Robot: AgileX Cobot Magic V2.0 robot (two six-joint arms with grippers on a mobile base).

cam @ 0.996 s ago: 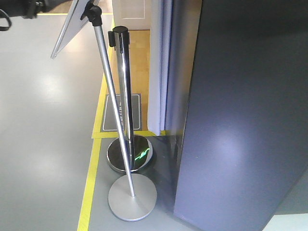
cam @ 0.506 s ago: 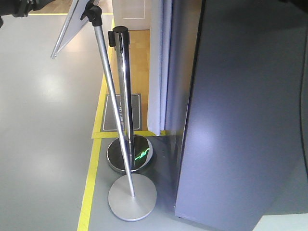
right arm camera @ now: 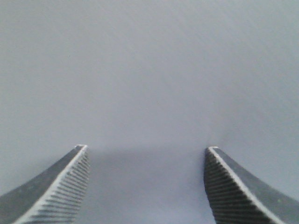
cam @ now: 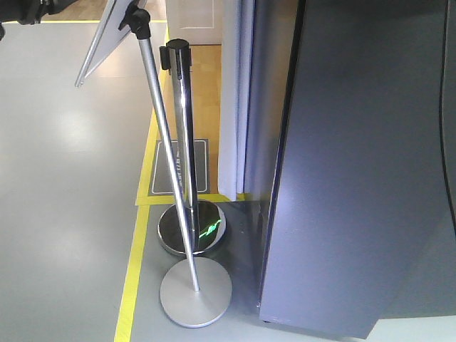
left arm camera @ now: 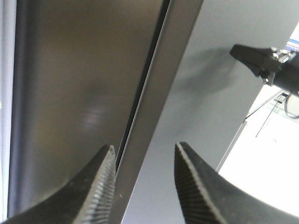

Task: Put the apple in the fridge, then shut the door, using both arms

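The door (cam: 342,192) will swing in flush and stay shut when the robot pushes it, because the dark grey door's free bottom corner (cam: 366,335) still sticks out.
The fridge (cam: 267,107) stands at the right with its dark grey door (cam: 356,178) swung almost against it. In the left wrist view only a thin dark slit shows between the fridge side (left arm camera: 70,93) and the door edge (left arm camera: 159,116). My left gripper (left arm camera: 145,145) is open and empty, level with that edge. My right gripper (right arm camera: 147,148) is open and empty too, close up to the flat grey door face (right arm camera: 149,70). The right arm's black end (left arm camera: 266,65) shows against the door. The apple is hidden.
A chrome barrier post (cam: 184,142) and a slanted sign stand (cam: 167,164) rest on round bases (cam: 196,291) just left of the fridge. A white curtain (cam: 235,100) hangs behind them. A yellow floor line (cam: 135,271) runs along the left.
The door has swung further towards the fridge; the gap at its edge has narrowed and more pale floor shows at the lower right.
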